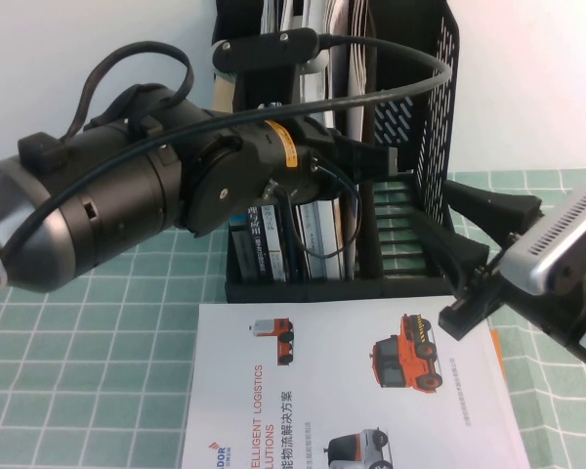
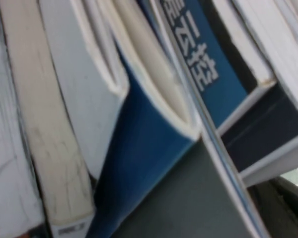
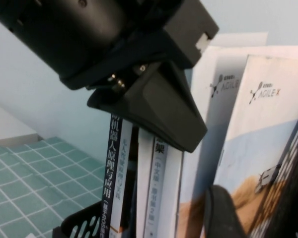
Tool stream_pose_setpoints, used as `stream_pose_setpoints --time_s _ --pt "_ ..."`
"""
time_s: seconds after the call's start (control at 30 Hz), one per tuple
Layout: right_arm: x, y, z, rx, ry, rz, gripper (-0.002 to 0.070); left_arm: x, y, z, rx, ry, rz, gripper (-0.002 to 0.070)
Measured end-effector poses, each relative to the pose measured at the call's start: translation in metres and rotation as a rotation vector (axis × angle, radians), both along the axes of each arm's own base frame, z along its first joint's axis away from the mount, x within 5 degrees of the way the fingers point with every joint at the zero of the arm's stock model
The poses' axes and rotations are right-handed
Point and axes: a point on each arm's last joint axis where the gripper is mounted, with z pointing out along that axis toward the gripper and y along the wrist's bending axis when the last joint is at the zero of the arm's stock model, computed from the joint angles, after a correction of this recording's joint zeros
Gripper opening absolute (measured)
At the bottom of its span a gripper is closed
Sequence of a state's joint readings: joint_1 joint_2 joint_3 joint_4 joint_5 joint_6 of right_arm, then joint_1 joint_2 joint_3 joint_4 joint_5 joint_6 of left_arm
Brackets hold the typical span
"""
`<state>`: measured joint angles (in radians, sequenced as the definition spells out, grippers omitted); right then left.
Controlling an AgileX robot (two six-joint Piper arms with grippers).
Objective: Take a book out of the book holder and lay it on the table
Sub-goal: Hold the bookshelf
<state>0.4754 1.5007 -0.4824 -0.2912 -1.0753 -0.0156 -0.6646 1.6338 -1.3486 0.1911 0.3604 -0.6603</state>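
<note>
The book (image 3: 260,131) will come out by itself and leave its lookalike standing when I lift it, because a matching logo (image 3: 224,84) shows behind it.
The black book holder (image 1: 435,107) stands at the back of the table (image 1: 78,332) with several books upright in it. The book (image 3: 260,134), pale with a sandy patch and a tiny white car, stands upright in the holder next to its perforated wall (image 3: 290,168). My left gripper (image 1: 371,156) reaches in among the book tops; it also shows as a black wedge in the right wrist view (image 3: 154,109). My right gripper (image 1: 435,205) is open at the holder's right compartment, and one of its fingers (image 3: 228,213) is in front of the book's cover.
A white brochure (image 1: 352,391) picturing orange vehicles lies flat on the table in front of the holder. Narrower books with printed spines (image 3: 114,173) stand in the holder's left part. A blue book (image 2: 144,148) is among several in the left wrist view.
</note>
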Motion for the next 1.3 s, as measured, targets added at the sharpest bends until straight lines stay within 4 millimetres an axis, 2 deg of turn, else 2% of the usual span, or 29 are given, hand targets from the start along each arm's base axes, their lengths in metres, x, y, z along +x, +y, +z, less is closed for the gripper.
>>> stream_pose_setpoints --time_s 0.2,0.53,0.67,0.87,1.07,1.3 --pt "0.021 0.014 0.0 -0.003 -0.009 0.03 0.0336 0.0 0.001 0.0 0.005 0.002 0.002 -0.0003" --pt "0.054 0.028 -0.022 0.004 0.045 -0.002 0.0336 0.0 0.001 -0.001 0.009 0.005 0.003 -0.0003" --pt "0.058 0.024 -0.025 0.03 0.07 -0.057 0.0336 -0.005 -0.005 -0.001 -0.007 0.025 -0.017 -0.0003" --pt "0.059 0.022 -0.024 0.046 0.074 -0.089 0.0336 -0.011 -0.018 0.006 -0.073 -0.04 -0.065 -0.0003" --pt "0.056 0.028 -0.025 0.018 0.066 -0.012 0.0336 -0.006 -0.014 0.008 -0.082 -0.053 -0.05 -0.0003" --pt "0.072 0.038 -0.025 0.029 0.046 -0.001 0.0336 -0.005 -0.014 0.01 -0.097 -0.071 -0.052 -0.0003"
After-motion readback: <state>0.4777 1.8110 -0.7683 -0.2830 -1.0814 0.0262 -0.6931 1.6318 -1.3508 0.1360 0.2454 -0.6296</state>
